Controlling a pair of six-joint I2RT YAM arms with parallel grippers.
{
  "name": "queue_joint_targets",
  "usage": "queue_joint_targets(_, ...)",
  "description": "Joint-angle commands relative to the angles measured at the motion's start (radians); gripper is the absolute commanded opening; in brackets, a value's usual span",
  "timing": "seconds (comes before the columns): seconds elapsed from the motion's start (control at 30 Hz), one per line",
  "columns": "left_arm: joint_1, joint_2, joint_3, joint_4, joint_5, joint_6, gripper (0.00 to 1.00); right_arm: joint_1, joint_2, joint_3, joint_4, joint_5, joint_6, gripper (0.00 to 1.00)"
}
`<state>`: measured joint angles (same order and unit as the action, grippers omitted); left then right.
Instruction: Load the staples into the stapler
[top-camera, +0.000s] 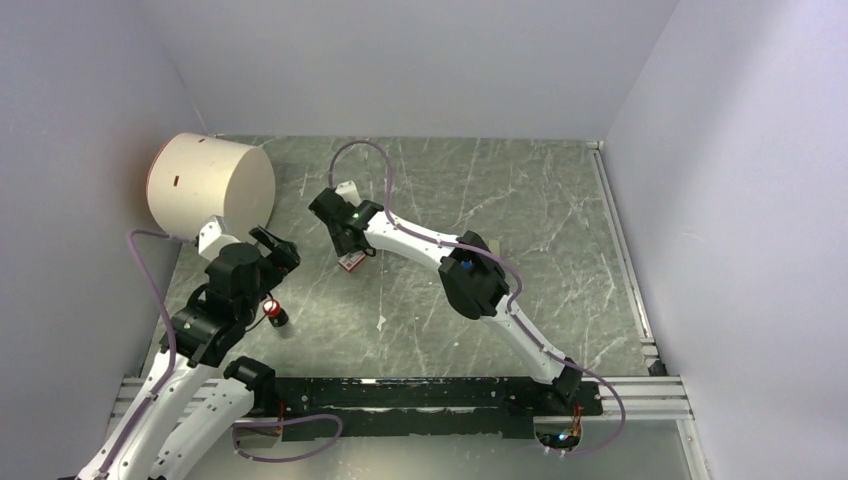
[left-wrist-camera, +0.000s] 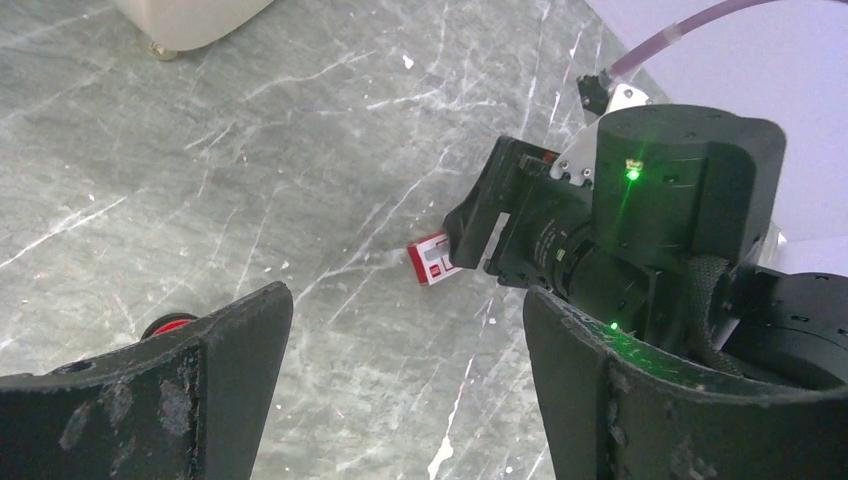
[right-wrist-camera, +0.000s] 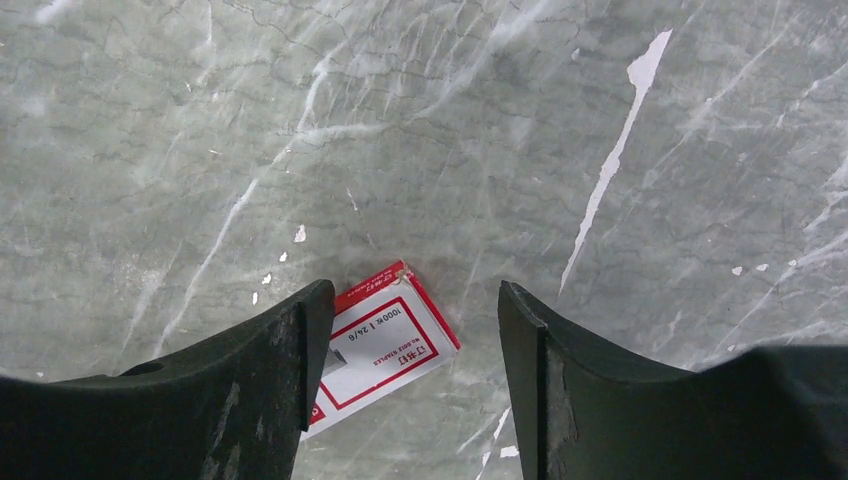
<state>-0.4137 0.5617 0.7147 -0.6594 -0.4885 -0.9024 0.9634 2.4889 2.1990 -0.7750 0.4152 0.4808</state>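
Note:
The staples box (right-wrist-camera: 388, 340) is at a slant to my grippers. Next, my right gripper straightens the box and holds its printed end while my left gripper grabs its red end (left-wrist-camera: 418, 264).
The staples are in a small red and white box (right-wrist-camera: 385, 335) lying flat on the grey marble tabletop; it also shows in the top view (top-camera: 352, 263) and the left wrist view (left-wrist-camera: 432, 260). My right gripper (right-wrist-camera: 415, 300) is open and hangs just above the box, with its left finger over the box's left part. It also shows in the top view (top-camera: 348, 245). My left gripper (left-wrist-camera: 410, 310) is open and empty, left of the box in the top view (top-camera: 275, 247). Only a bit of the blue stapler shows in the top view, under my right arm.
A large cream cylinder (top-camera: 210, 185) lies at the back left. A small red and black object (top-camera: 275, 316) sits beside the left arm, partly hidden behind the left finger (left-wrist-camera: 168, 325). A pale piece (top-camera: 345, 188) lies behind the right wrist. Walls close three sides.

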Motion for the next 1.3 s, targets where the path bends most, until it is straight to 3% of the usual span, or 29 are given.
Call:
queue_joint_targets(0.0,0.006,-0.006,-0.026,-0.002,0.040,-0.026,0.89,-0.010,0.012,0.013,0.001,0.004,-0.021,0.64)
queue_joint_targets(0.2,0.006,0.026,-0.058,0.013,0.100,-0.041,0.89,-0.022,0.013,-0.012,-0.010,-0.012,-0.033,0.59)
queue_joint_targets(0.53,0.006,0.191,-0.133,0.121,0.278,-0.029,0.97,-0.056,-0.121,-0.238,0.064,-0.102,-0.056,0.39)
queue_joint_targets(0.7,0.006,0.259,-0.154,0.262,0.392,0.040,0.79,-0.077,-0.254,-0.440,0.178,-0.182,-0.092,0.33)
queue_joint_targets(0.93,0.013,0.367,-0.124,0.344,0.465,0.074,0.69,-0.144,-0.447,-0.637,0.491,-0.287,-0.332,0.48)
queue_joint_targets(1.1,0.092,0.443,-0.084,0.368,0.579,0.112,0.70,-0.191,-0.576,-0.801,0.707,-0.615,-0.601,0.65)
queue_joint_targets(1.27,0.162,0.559,-0.037,0.407,0.745,0.171,0.72,-0.190,-0.548,-0.783,0.636,-0.827,-0.809,0.73)
